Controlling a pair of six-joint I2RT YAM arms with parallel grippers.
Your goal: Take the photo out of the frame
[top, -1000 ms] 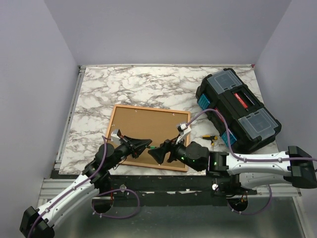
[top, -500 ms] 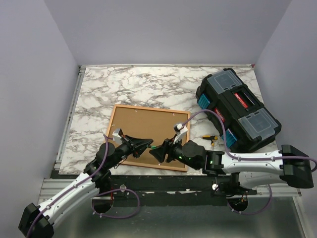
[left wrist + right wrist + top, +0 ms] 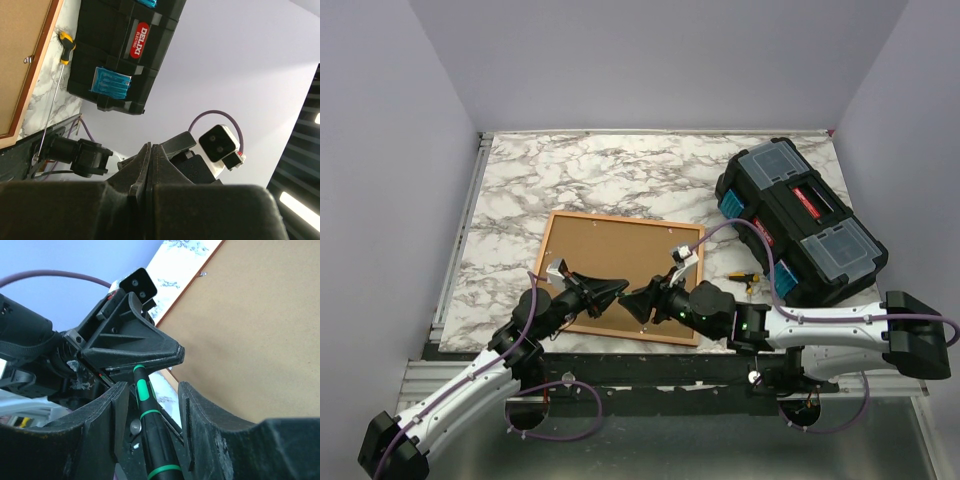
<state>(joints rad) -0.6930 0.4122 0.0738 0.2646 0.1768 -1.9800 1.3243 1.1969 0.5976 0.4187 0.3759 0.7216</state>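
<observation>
My right gripper should take the tool's handle point(image 3: 154, 432) and my left gripper should open before working the frame's clips, because my left gripper covers the green-and-black tool's thin end point(image 3: 139, 368).
The frame point(image 3: 552, 225) lies flat on the marble table with its brown backing board point(image 3: 260, 330) facing up. The photo is hidden under that board. My left gripper point(image 3: 623, 288) hovers over the frame's near edge, shut on the thin end of a green-and-black tool point(image 3: 150, 425). My right gripper point(image 3: 152, 390) faces it tip to tip. Its fingers point(image 3: 117, 405) stand either side of the tool's handle, with gaps showing, so it is open. In the left wrist view my left gripper point(image 3: 150, 146) shows its jaws pressed together.
A black toolbox point(image 3: 800, 220) with blue latches stands at the right of the table. A yellow-handled screwdriver point(image 3: 745, 278) lies between it and the frame. Bare marble point(image 3: 620, 170) stretches behind the frame up to the walls.
My right gripper has moved left toward the left gripper, and its jaws have narrowed around the tool's handle. The left gripper and the frame have stayed put.
</observation>
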